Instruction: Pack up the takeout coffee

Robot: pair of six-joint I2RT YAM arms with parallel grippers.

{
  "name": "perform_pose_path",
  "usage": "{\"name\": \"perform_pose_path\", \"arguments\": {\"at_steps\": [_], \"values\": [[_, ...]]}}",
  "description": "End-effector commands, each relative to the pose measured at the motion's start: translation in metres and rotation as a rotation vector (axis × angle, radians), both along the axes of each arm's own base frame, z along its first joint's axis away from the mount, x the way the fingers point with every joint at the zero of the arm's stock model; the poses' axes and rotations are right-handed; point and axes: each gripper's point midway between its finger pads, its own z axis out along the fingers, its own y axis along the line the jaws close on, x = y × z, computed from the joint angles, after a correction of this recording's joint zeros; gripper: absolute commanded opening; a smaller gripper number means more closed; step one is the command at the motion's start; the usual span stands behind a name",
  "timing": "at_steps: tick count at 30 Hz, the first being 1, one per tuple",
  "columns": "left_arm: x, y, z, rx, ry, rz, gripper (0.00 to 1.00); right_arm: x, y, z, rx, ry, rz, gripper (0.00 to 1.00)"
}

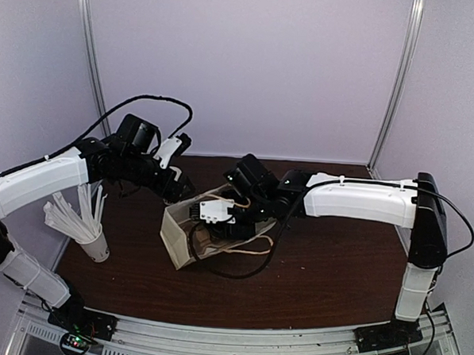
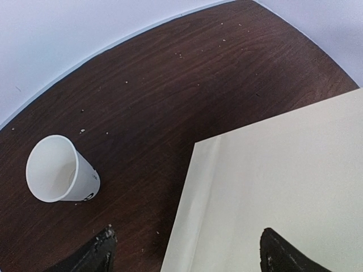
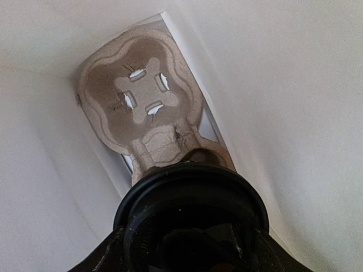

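Note:
The takeout coffee's black lid (image 3: 191, 207) lines up with the near hollow of the pulp carrier (image 3: 207, 156), but the bag is still tipped over, so the robot's right gripper should swing up next until the bag stands upright, then let go.
The takeout coffee shows in the right wrist view as a round black lid (image 3: 190, 209) filling the bottom of the frame. My right gripper (image 3: 190, 252) is shut on it, a dark finger on either side. It hangs inside the cream paper bag (image 3: 295, 113), just above the brown pulp carrier (image 3: 142, 107) at the bag's bottom. From above, the right gripper (image 1: 213, 212) reaches into the mouth of the bag (image 1: 173, 236), which lies on the table. My left gripper (image 1: 177, 190) is open at the bag's far edge. One of its fingertips (image 2: 105, 241) is over the table, the other over the bag's side (image 2: 283, 170).
A white cup full of wrapped straws (image 1: 91, 237) stands at the table's left edge. An empty white paper cup (image 2: 59, 170) without a lid stands upright on the dark wood, left of the bag in the left wrist view. The bag's rope handles (image 1: 245, 245) trail toward the near side.

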Motion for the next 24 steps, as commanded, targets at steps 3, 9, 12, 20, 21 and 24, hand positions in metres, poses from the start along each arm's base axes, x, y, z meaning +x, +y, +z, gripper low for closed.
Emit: {"name": "perform_pose_path", "arguments": {"at_steps": [3, 9, 12, 20, 21, 24], "values": [[0.0, -0.006, 0.056, -0.122, -0.145, -0.042, 0.89, 0.014, -0.007, -0.028, -0.023, -0.02, -0.071, 0.47], [-0.008, -0.008, 0.069, -0.144, -0.158, -0.076, 0.89, 0.013, -0.008, -0.039, -0.036, 0.004, -0.084, 0.49], [-0.006, -0.006, 0.07, -0.13, -0.166, -0.067, 0.89, 0.004, -0.008, -0.048, -0.064, 0.073, -0.072, 0.51], [-0.008, 0.007, 0.084, -0.091, -0.214, -0.045, 0.89, -0.009, -0.017, -0.051, -0.216, 0.21, -0.074, 0.52], [-0.008, 0.009, 0.085, -0.086, -0.22, -0.038, 0.89, -0.01, -0.019, -0.051, -0.233, 0.226, -0.077, 0.52], [-0.012, 0.016, 0.087, -0.079, -0.229, -0.023, 0.89, -0.014, -0.017, -0.049, -0.242, 0.266, -0.081, 0.52]]}}
